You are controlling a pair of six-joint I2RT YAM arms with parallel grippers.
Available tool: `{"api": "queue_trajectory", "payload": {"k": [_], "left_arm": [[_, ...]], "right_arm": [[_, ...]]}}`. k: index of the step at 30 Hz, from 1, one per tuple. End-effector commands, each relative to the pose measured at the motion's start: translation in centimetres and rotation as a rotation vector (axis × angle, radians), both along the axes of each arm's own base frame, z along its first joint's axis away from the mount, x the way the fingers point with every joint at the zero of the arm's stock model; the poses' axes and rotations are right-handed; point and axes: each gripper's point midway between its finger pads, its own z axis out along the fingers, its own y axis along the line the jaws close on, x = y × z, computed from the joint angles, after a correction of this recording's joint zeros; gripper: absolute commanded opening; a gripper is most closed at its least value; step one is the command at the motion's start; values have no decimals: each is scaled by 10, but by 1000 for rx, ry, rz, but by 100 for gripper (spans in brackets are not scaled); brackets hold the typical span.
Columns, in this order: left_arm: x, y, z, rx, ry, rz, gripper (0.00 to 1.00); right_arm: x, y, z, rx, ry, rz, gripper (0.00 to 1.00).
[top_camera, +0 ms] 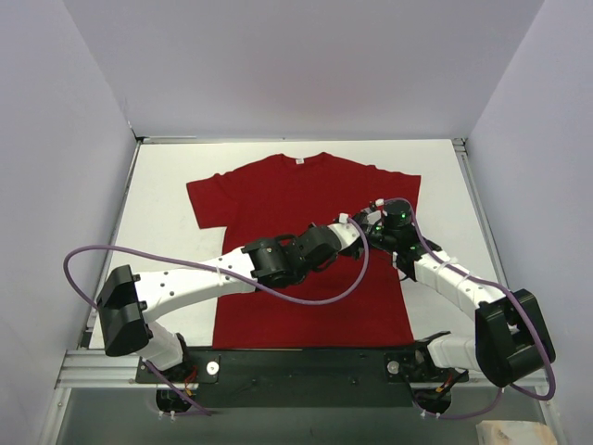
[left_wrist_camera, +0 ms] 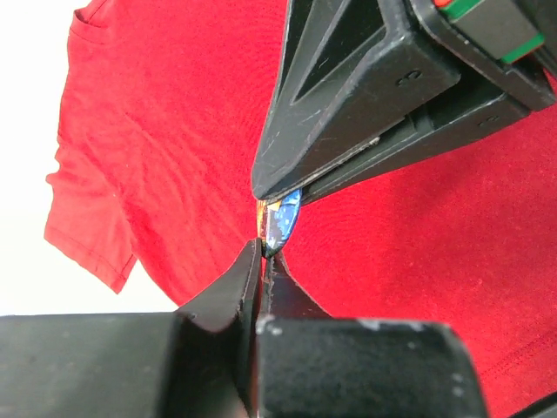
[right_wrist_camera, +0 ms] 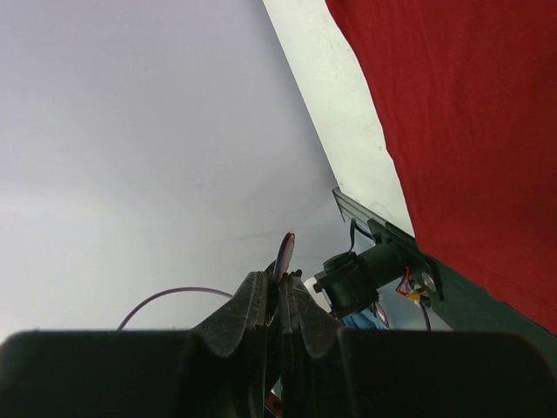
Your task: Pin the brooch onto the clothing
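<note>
I should open my left gripper because the brooch [left_wrist_camera: 283, 222] slants at my left fingers, then take its lower edge [left_wrist_camera: 270, 248] squarely before my right gripper releases the brooch.
The dark red T-shirt [top_camera: 278, 195] lies flat on the table, collar at the far side; it also shows in the left wrist view [left_wrist_camera: 174, 131] and the right wrist view [right_wrist_camera: 470, 113]. The two grippers meet above its right chest. My right gripper [top_camera: 371, 221] is shut on the brooch [left_wrist_camera: 285, 219], a small blue and orange disc seen edge-on in the right wrist view [right_wrist_camera: 285, 248]. My left gripper [left_wrist_camera: 264, 251] is shut, its tips pinching the brooch's lower edge just under the right gripper [left_wrist_camera: 263, 195]. The brooch is held above the cloth. It is hidden in the top view.
The white table [top_camera: 157, 213] is walled on three sides. The left arm's purple cable [top_camera: 306, 298] loops over the shirt's lower half. A metal rail [top_camera: 278, 366] runs along the near edge. A black motor housing [right_wrist_camera: 361, 270] shows beyond the right fingers.
</note>
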Motion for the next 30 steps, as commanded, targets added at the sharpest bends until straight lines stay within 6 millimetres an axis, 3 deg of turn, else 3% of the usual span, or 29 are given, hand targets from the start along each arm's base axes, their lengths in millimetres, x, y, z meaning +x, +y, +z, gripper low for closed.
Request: {"api": "queue_trajectory", "payload": {"k": [1,6,7,8,11,12,15,20,23,29,30], "left_arm": [[7,-20,22,-158,-19,16,0],[3,-17,29,-180,-14,5,3],[2,-16,30,-181,-13,2,9],[0,-14,27,-168,-1,-2,23],[-7,-15,24,-173,30,-30,41],[-9,-15,21,-176,40,-30,46],[-11,-17,19,-180,50,-39,48],[-7,-24,15,-184,44,-35,48],[-1,-26,11,-171,33,-19,43],[5,-32,7,-175,16,-14,12],[6,-32,8,-180,12,-15,10]], "right_arm": [[-22,8,28,74,-79,133,0],[-23,8,32,79,-96,135,0],[-22,8,34,80,-102,133,0],[-21,7,34,79,-101,130,0],[-20,7,37,81,-108,125,0],[-20,7,38,81,-112,127,0],[-20,7,38,81,-113,131,0],[-24,7,41,84,-116,138,0],[-25,7,43,86,-118,143,0],[-28,7,41,85,-114,152,0],[-29,7,40,87,-111,154,0]]}}
